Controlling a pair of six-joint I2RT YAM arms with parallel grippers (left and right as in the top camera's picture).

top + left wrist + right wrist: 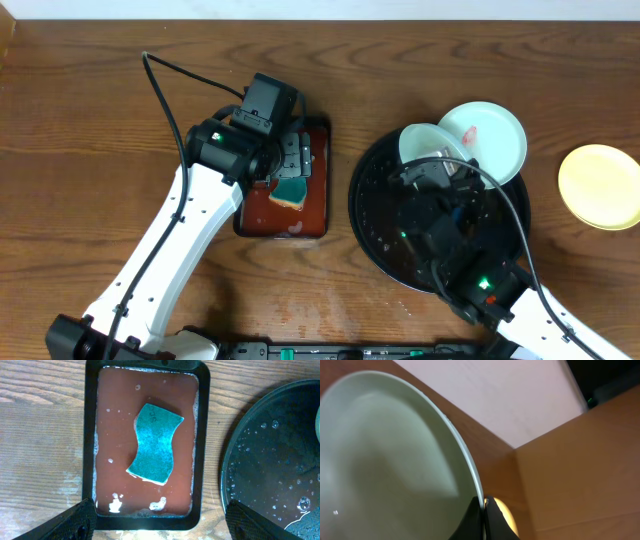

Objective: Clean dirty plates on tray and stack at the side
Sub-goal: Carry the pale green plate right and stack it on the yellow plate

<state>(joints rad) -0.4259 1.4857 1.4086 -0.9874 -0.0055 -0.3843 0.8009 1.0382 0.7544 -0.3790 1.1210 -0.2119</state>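
Note:
The white plate's side (422,143) is clean and the yellow plate (602,187) is lying free, so my right gripper should go on carrying the white plate until it sits on the yellow plate.
My right gripper (484,510) is shut on the rim of a pale white plate (385,460) and holds it tilted above the black tray (372,225); this held plate also shows in the overhead view (428,143). A second pale plate (492,135) with a red smear lies at the tray's far right edge. The pale yellow plate (600,186) lies on the table to the right, off the tray. My left gripper (160,522) is open and empty, hovering over a teal sponge (154,442) in the small reddish-brown tray (202,435).
The small rectangular tray (318,215) holds reddish water with foam specks and sits just left of the black tray. The black tray's surface (270,460) is wet with droplets. A cardboard box (580,460) and a wall stand beyond the table's right side.

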